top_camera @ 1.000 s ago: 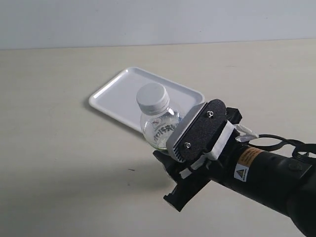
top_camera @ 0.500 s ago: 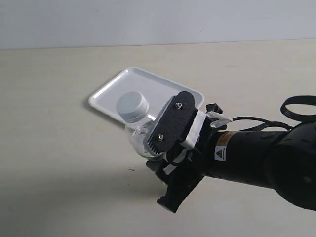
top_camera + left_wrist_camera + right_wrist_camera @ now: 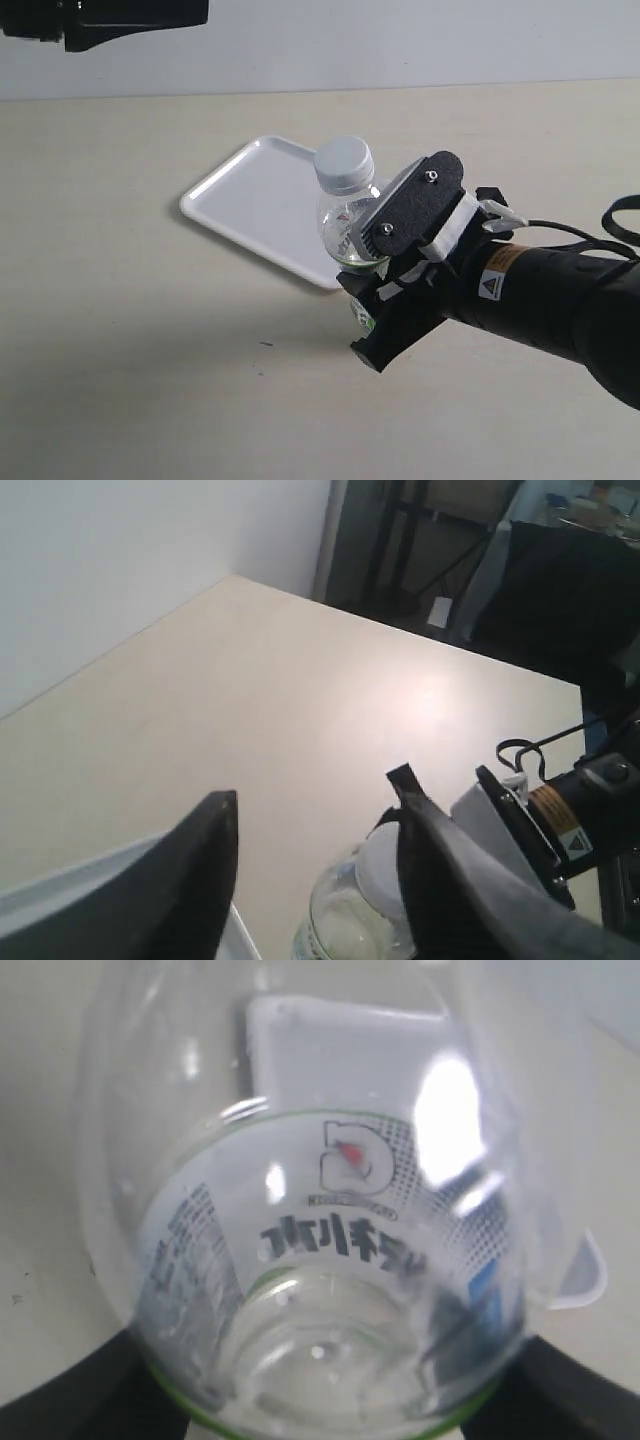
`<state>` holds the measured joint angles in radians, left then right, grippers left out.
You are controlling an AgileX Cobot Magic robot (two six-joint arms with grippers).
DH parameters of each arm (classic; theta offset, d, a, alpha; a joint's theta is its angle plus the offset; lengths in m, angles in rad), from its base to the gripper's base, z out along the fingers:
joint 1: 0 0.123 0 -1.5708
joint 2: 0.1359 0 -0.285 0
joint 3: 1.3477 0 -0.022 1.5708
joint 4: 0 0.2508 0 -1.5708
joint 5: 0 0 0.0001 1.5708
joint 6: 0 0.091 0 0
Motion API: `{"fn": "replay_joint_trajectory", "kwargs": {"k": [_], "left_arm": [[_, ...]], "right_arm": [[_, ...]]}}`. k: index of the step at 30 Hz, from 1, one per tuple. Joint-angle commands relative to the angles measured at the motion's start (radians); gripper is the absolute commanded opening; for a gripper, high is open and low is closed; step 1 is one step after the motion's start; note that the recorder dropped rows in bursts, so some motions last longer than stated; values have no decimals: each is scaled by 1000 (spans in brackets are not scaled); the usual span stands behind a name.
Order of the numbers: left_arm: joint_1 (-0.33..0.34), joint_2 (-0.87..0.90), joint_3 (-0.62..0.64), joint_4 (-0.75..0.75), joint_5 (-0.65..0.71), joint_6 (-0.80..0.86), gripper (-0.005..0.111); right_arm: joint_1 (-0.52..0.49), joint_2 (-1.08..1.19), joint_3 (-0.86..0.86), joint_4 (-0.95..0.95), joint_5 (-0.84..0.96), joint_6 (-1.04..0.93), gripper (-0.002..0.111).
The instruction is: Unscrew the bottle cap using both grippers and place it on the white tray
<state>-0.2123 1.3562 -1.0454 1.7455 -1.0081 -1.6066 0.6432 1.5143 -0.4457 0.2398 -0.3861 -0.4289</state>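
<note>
The bottle cap (image 3: pixel 381 868) is outside the narrow, slanted opening of the robot's left gripper, so the robot should open its left gripper wider and lower it over the cap's top (image 3: pixel 342 150).
My right gripper (image 3: pixel 362 288) is shut on the bottle (image 3: pixel 345 222) and holds it above the table, neck tilted up and to the left. The white ribbed bottle cap (image 3: pixel 345 163) sits on the neck. In the right wrist view the clear bottle (image 3: pixel 330 1260) with its label fills the frame between the black fingers (image 3: pixel 60 1400). My left gripper (image 3: pixel 310 805) is open, its pointed fingers (image 3: pixel 205 870) straddling the air above the bottle (image 3: pixel 345 925). The cap (image 3: pixel 383 872) lies close beside one finger, partly hidden by it. The white tray (image 3: pixel 255 200) lies on the table behind the bottle.
A black part of the left arm (image 3: pixel 110 20) hangs at the top left of the exterior view. The right arm's body (image 3: pixel 540 300) with its warning sticker reaches in from the right. The tray's corner (image 3: pixel 90 880) shows under the left gripper. A beige table (image 3: pixel 120 330) lies around.
The right gripper has swung the bottle up and to the right, turning it more upright. The left arm has come into the exterior view at the top left.
</note>
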Motion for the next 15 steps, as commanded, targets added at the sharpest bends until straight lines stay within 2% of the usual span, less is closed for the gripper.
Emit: {"fn": "replay_joint_trajectory", "kwargs": {"k": [1, 4, 7, 11, 15], "left_arm": [[-34, 4, -56, -1, -29, 131, 59], [-49, 4, -81, -1, 43, 176, 60], [-49, 4, -87, -1, 255, 212, 60], [-49, 5, -75, -1, 793, 360, 60], [-49, 5, -30, -1, 1242, 639, 61]], "right_arm": [[-5, -1, 20, -87, -82, 91, 0], [-5, -1, 20, -87, -64, 93, 0], [-5, -1, 20, -87, -59, 93, 0], [-5, -1, 20, -87, -59, 93, 0], [-5, -1, 20, -85, -38, 101, 0]]}}
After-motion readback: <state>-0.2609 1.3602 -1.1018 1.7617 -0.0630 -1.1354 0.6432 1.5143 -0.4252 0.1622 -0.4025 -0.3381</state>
